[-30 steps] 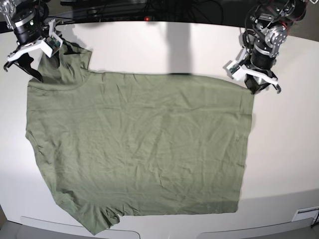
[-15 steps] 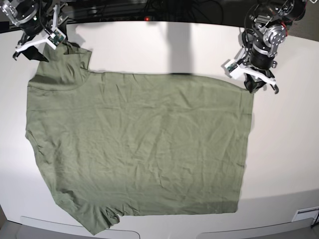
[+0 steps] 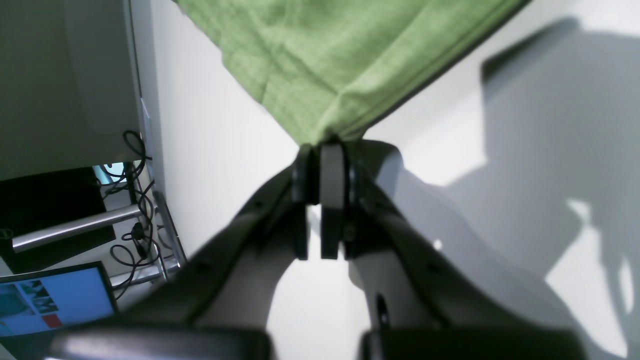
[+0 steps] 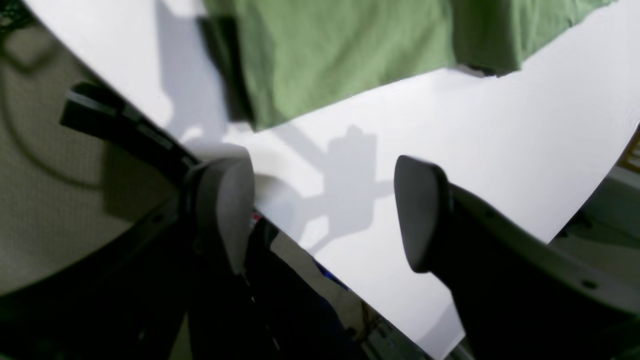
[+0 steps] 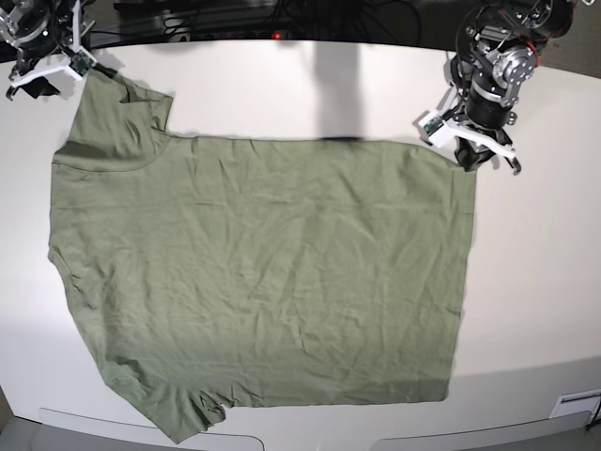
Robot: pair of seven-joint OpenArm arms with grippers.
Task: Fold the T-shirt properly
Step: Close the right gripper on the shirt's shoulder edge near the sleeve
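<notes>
My right gripper's open fingers are still short of the near sleeve's edge [image 5: 141, 89], so next I move that gripper outward and close it on the sleeve's corner [image 5: 101, 75] before both grippers fold.
The sage-green T-shirt [image 5: 263, 272] lies spread flat on the white table [image 5: 535, 282], neck side to the left and hem to the right. My left gripper [image 5: 472, 160] is at the hem's far right corner. In the left wrist view the left gripper [image 3: 320, 150] is shut on that corner of the T-shirt [image 3: 340, 50]. My right gripper [image 5: 42, 80] hangs at the table's far left corner, just off the far sleeve. It stands open [image 4: 320, 210] with nothing between its fingers, the T-shirt [image 4: 340, 50] lying ahead of it.
Cables and dark equipment [image 5: 235, 14] run behind the table's far edge. A monitor and a metal rail [image 3: 55, 295] sit beyond the table edge in the left wrist view. A small white label [image 5: 575, 404] lies at the near right corner.
My right gripper has opened wider and come down, moving back and left, off the sleeve. My left gripper has closed on the hem corner and shifted slightly toward the far edge.
</notes>
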